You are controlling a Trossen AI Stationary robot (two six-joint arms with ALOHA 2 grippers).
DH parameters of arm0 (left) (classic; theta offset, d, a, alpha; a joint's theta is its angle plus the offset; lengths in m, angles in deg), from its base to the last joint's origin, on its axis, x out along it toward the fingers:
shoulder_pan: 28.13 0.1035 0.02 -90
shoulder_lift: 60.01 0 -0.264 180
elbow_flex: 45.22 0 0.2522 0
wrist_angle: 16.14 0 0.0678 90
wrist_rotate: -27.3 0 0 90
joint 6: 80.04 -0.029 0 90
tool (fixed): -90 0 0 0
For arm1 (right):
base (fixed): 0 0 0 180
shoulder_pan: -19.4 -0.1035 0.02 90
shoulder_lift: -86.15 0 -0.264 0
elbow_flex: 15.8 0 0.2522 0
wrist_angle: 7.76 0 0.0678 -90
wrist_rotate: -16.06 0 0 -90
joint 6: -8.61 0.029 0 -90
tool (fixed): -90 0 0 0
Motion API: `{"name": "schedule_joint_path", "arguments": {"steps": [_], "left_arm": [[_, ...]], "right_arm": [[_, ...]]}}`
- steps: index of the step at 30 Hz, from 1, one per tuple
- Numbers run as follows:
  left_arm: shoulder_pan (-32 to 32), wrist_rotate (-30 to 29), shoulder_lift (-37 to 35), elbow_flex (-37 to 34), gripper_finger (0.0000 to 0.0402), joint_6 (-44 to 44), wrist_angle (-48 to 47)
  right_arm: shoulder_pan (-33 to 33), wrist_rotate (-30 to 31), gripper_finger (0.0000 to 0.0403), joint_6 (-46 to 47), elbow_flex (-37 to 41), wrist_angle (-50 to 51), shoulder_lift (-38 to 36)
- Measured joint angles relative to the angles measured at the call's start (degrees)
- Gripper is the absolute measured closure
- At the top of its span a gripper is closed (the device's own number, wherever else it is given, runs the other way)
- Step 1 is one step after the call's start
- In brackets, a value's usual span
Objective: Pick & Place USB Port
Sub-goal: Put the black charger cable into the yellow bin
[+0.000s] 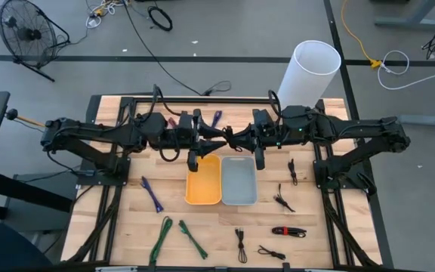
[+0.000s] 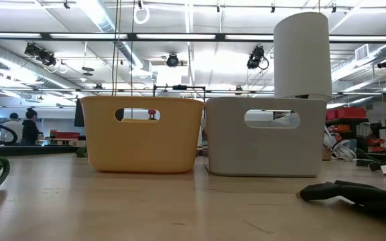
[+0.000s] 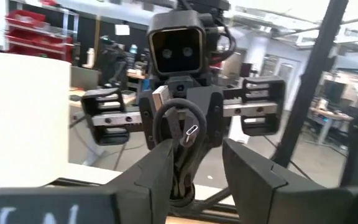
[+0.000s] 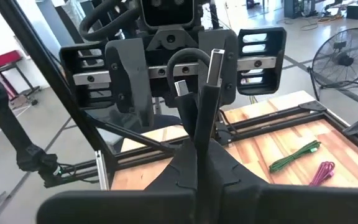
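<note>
I should let my left gripper take the black USB cable [image 3: 191, 132], now held in my right gripper, to the yellow bin [image 1: 204, 182] on my left gripper's side.
A black USB cable [image 4: 199, 102], folded into a small bundle, hangs in the air above the yellow bin [image 1: 203, 181] and the grey bin [image 1: 239, 181]. My right gripper [image 4: 199, 134] is shut on it. One silver plug [image 4: 217, 62] points up; a second plug [image 4: 182, 88] sits beside it under a loop [image 4: 188, 55]. My left gripper [image 3: 194, 171] faces the right one [image 1: 234, 138] at close range over the table's middle. It is open, with a finger on either side of the bundle [image 3: 182, 155] and a gap showing. My right gripper pinches the folded cable between its two shut fingers, below the plugs [image 4: 201, 115], several strands together. The fingers reach in level from the table's right side. Both plugs and the loop [image 3: 166, 118] stick out past the fingertips. The bundle is clear of the table and bins.
A tall white cylinder [image 1: 308, 72] stands at the far right. Loose cables lie on the wooden table: purple [image 1: 152, 194], green [image 1: 165, 236], black [image 1: 241, 243] and one with red bands [image 1: 288, 231]. A black cable [image 2: 354, 194] lies near the low camera.
</note>
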Motion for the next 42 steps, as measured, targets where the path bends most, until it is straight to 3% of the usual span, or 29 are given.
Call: {"name": "schedule_joint_path", "arguments": {"steps": [6,16,23,35,42], "left_arm": [[0.1,-0.8,0.0,0.0,0.0380,-1.9,0.0],[0.2,-2.2,0.1,0.0,0.0394,-2.0,-1.1],[0.2,-7.2,-1.9,0.1,0.0400,1.2,-12.9],[-3.0,-7.3,-3.6,0.0,0.0400,20.5,-31.0],[-7.2,-10.3,-1.5,0.0,0.0400,34.9,-44.8]], "right_arm": [[-0.1,-0.4,0.0401,0.0,0.0,0.2,0.0],[0.0,1.1,0.0332,-1.0,0.0,0.8,0.2],[1.6,2.2,0.0302,-1.3,0.1,5.8,-2.4],[5.4,11.3,0.0293,-2.9,0.0,15.9,-7.9],[7.4,12.1,0.0293,-5.0,0.0,17.8,-9.0]]}}
